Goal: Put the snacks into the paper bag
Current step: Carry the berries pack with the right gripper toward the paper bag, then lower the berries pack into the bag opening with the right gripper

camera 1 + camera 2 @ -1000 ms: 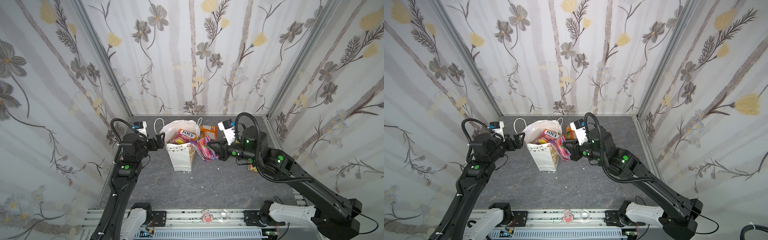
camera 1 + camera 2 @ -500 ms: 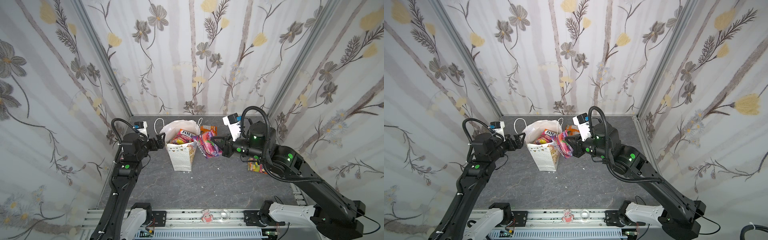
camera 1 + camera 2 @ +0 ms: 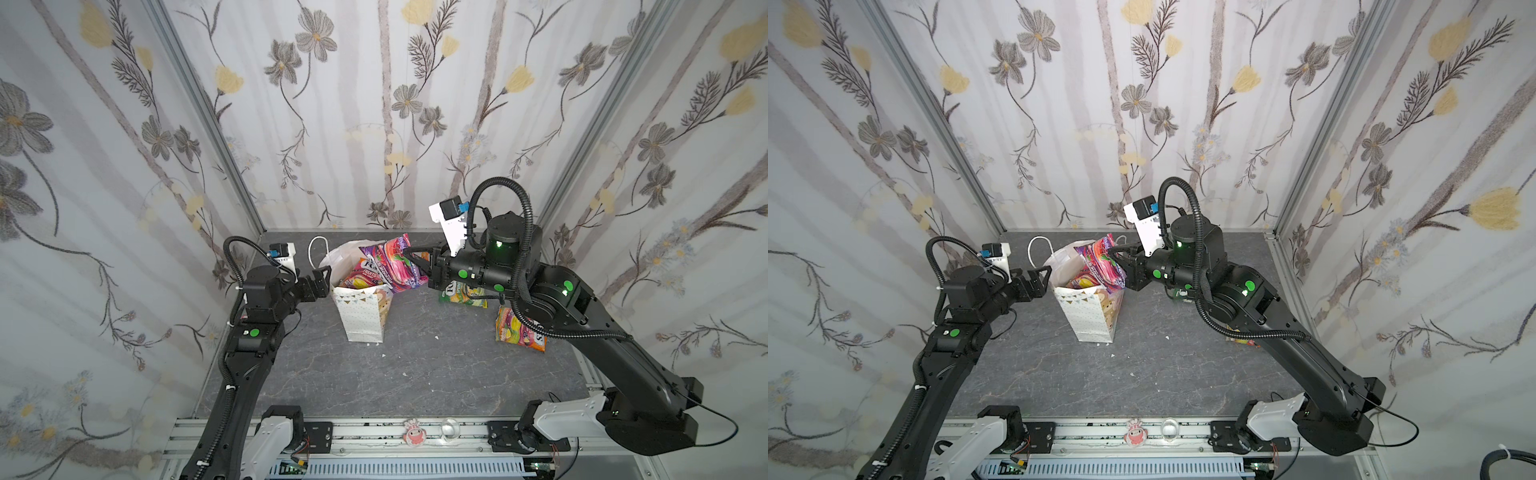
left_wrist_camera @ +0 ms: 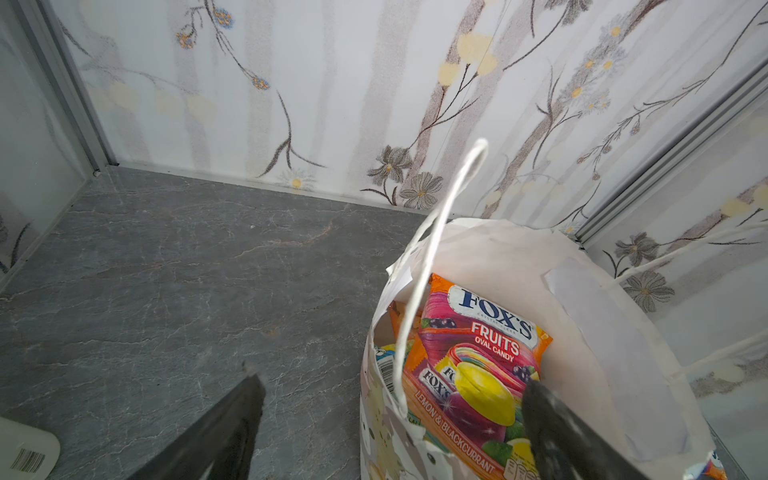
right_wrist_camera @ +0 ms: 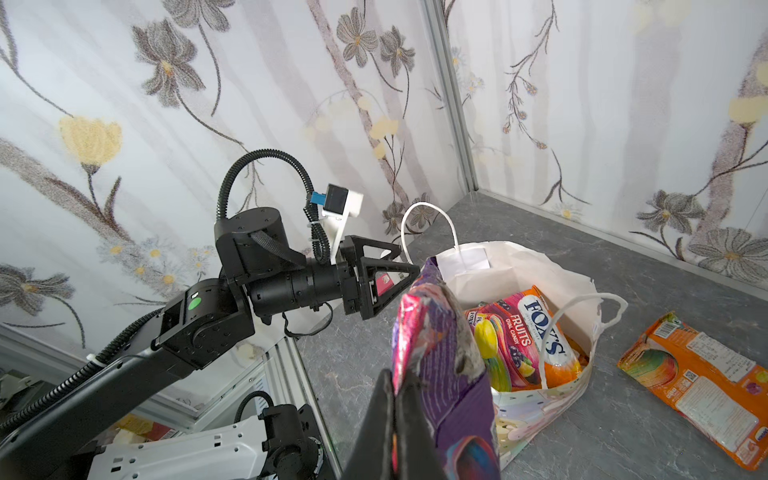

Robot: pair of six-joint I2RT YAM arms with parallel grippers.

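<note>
I should keep moving my right gripper inward, as the purple and pink snack's loose end (image 3: 377,261) reaches over the paper bag's opening (image 3: 349,261), until the whole snack hangs inside.
The white paper bag (image 3: 361,318) (image 3: 1093,318) stands open at the back middle of the table. A "FOX'S" fruit snack (image 4: 478,353) (image 5: 528,332) lies inside it. My right gripper (image 3: 409,255) (image 3: 1115,253) (image 5: 395,378) is shut on a purple and pink snack (image 3: 390,262) (image 3: 1102,262) (image 5: 432,332), held tilted over the bag's mouth. My left gripper (image 3: 326,278) (image 3: 1044,276) (image 4: 392,382) is open just left of the bag, both fingers outside it. More snacks lie on the table: green and yellow (image 3: 465,296), orange and yellow (image 3: 519,330), orange (image 5: 702,382).
Flowered walls close in the left, back and right sides. A white bottle (image 4: 25,453) with a barcode lies by the left wall. A small pink figure (image 3: 413,432) sits on the front rail. Grey tabletop (image 3: 415,365) stretches in front of the bag.
My right gripper has risen and swung the purple snack from beside the bag's right wall to over its mouth. The left arm has hardly moved.
</note>
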